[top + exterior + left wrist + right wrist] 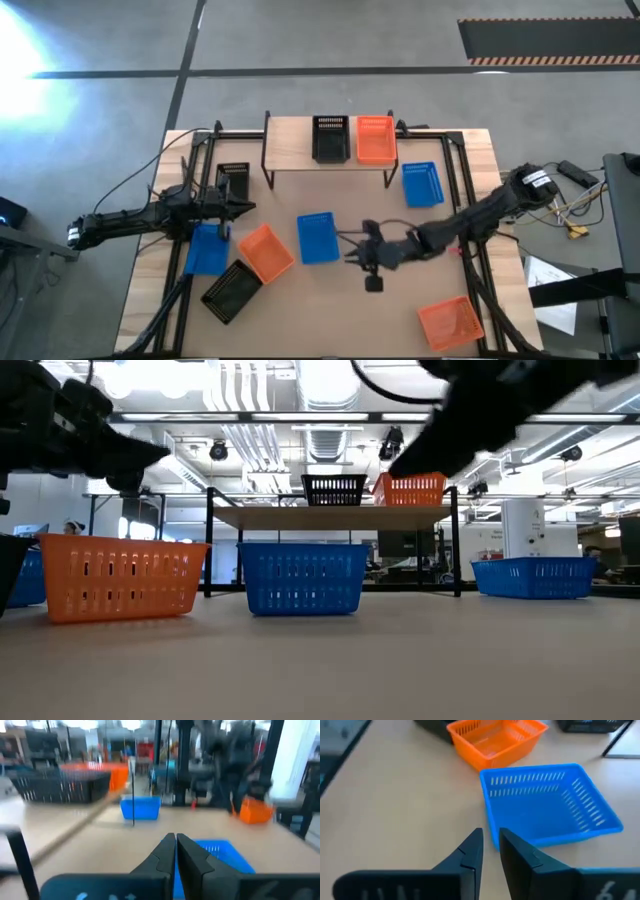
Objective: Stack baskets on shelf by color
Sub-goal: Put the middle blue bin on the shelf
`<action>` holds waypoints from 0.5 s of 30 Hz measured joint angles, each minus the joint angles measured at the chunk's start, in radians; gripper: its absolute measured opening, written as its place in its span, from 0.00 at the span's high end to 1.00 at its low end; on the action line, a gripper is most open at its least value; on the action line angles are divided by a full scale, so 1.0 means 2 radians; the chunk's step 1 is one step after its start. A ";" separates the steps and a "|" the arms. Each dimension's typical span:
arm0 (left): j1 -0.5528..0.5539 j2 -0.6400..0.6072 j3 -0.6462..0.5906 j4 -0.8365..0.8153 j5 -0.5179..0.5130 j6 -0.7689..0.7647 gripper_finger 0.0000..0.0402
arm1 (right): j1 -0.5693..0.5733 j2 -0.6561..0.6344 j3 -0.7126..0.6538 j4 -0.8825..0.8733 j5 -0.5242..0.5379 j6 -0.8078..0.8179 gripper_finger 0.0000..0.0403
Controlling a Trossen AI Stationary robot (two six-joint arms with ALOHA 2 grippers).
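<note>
The shelf's empty end [290, 142] is closer to my left gripper, so my right gripper should move back and my left gripper should pick up the middle blue basket [318, 238].
The shelf [295, 143] stands at the table's far edge with a black basket [330, 138] and an orange basket [375, 140] resting side by side on its plank. On the table sit a blue basket [318, 238] at the middle, an orange one [266, 251] to its left, and other baskets around them. My right gripper [350, 248] [490, 836] hovers just right of the middle blue basket [547, 802], fingers open by a narrow gap and touching nothing. My left gripper [243, 207] [175, 839] is shut and empty, in the air left of the shelf.
More baskets stand on the table: blue [422, 184] right of the shelf, blue [206, 250] and black [232, 291] near the left edge, black [233, 180] by the left arm, orange [450, 323] at the near right corner. Bare table lies between the middle basket and that orange one.
</note>
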 joint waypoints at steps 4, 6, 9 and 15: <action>0.000 0.010 0.000 0.123 -0.008 -0.081 1.00 | 0.032 0.000 -0.061 0.072 0.082 0.041 0.88; -0.001 0.024 0.000 0.190 0.038 -0.088 1.00 | 0.041 -0.001 -0.080 0.088 0.111 0.056 0.88; -0.007 0.060 0.000 0.320 0.097 -0.094 1.00 | 0.047 -0.001 -0.094 0.092 0.143 0.070 0.88; -0.023 0.161 0.005 0.530 0.109 -0.098 1.00 | 0.048 0.002 -0.102 0.091 0.153 0.077 0.88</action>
